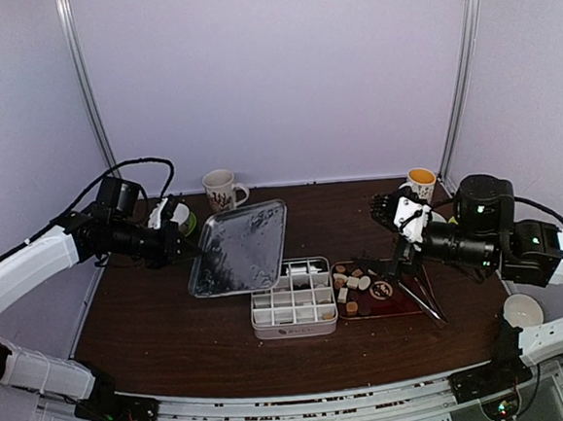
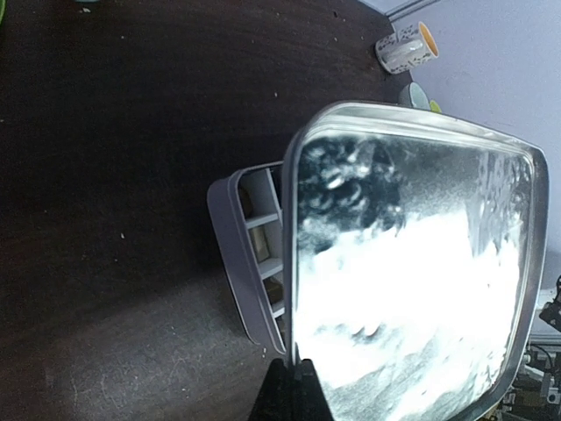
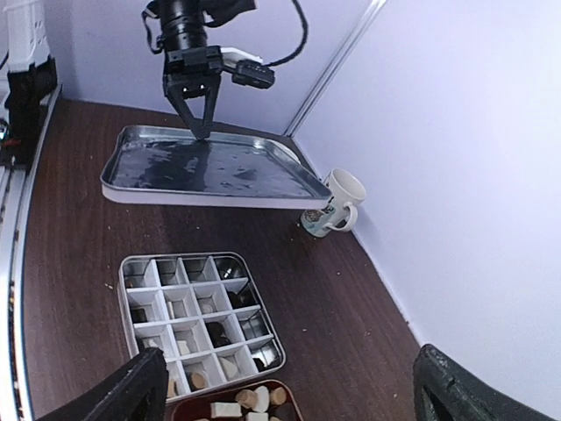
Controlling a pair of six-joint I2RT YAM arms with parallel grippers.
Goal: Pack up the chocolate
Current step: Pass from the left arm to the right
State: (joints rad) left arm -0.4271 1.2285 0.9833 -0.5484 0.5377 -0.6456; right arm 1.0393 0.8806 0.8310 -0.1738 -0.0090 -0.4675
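My left gripper is holding the metal lid (image 1: 238,248), and the lid's opposite edge is free. My open right gripper should go on to that edge (image 1: 280,256) and close there.
The chocolate (image 1: 363,284), small cream, tan and dark pieces, lies in a dark red tray (image 1: 403,306) right of the white divided tin box (image 1: 261,318). Several box compartments (image 3: 187,295) hold pieces; the tray's pieces (image 3: 247,401) show at the bottom of the right wrist view. My left gripper (image 1: 174,241) is shut on the edge of the shiny metal lid (image 1: 238,248) and holds it tilted above the table, left of and behind the box. In the left wrist view the lid (image 2: 412,281) fills the right side. My right gripper (image 1: 393,211) is open and empty above the tray.
Metal tongs (image 1: 422,295) lie right of the tray. A white mug (image 1: 222,189) and a yellow-lined mug (image 1: 421,182) stand at the back wall. A green cup (image 1: 181,218) sits behind my left gripper. A white cup (image 1: 521,310) stands at the near right.
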